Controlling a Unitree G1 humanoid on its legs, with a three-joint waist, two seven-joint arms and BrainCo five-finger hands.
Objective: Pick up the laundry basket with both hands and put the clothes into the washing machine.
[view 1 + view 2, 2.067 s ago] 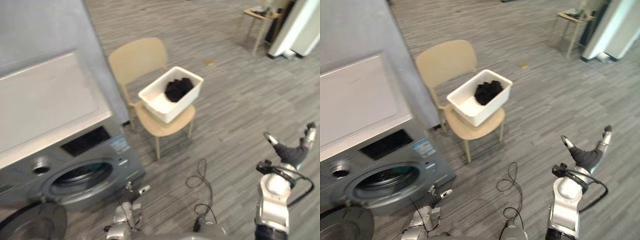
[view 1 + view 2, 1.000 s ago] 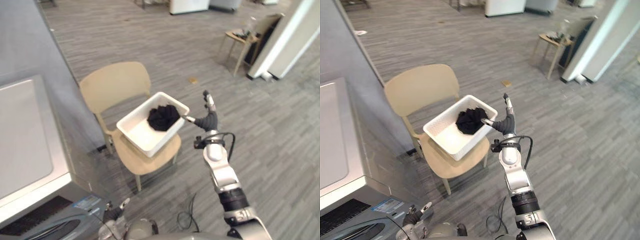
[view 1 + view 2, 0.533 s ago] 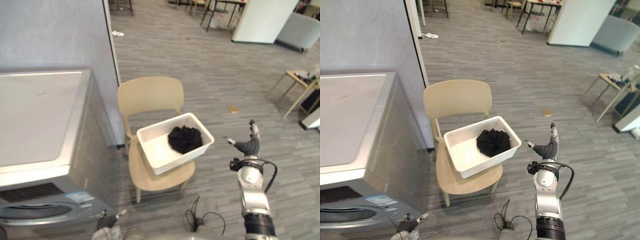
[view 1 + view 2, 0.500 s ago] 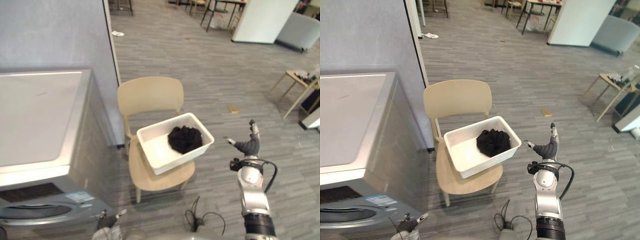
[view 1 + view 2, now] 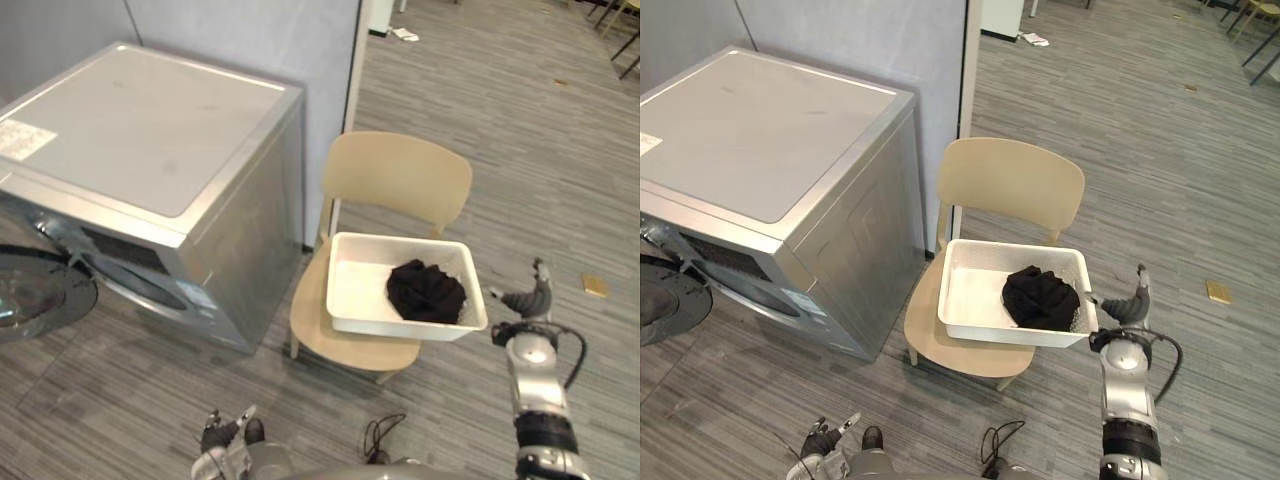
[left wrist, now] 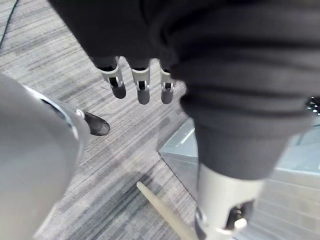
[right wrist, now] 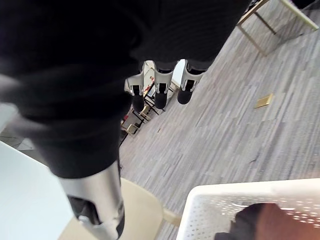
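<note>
My gripper will lift the black clothes (image 5: 427, 293), and they will then open out and hang long toward the basket, because they lie bunched in crumpled folds (image 5: 414, 274).
A white laundry basket (image 5: 350, 290) rests on the seat of a beige chair (image 5: 395, 180), with a heap of black clothes (image 5: 426, 291) at its right end. My right hand (image 5: 527, 303) is open, fingers straight, just past the basket's right short side and apart from the rim (image 7: 240, 192). Low down, close to my body and far from the basket, my left hand (image 5: 222, 440) hangs over the floor; its fingers (image 6: 141, 89) are relaxed and hold nothing. The grey washing machine (image 5: 150, 130) stands left of the chair, its round door (image 5: 40, 295) swung open.
A grey partition wall (image 5: 250, 40) rises behind the washer and chair. The chair sits close to the washer's right side. Striped grey floor (image 5: 560, 160) spreads to the right and back, with a small tan scrap (image 5: 596, 285) lying on it.
The camera has swung, so the washer and chair show from a new angle. My right hand has come closer to the basket's right end. The basket and clothes still sit on the chair.
</note>
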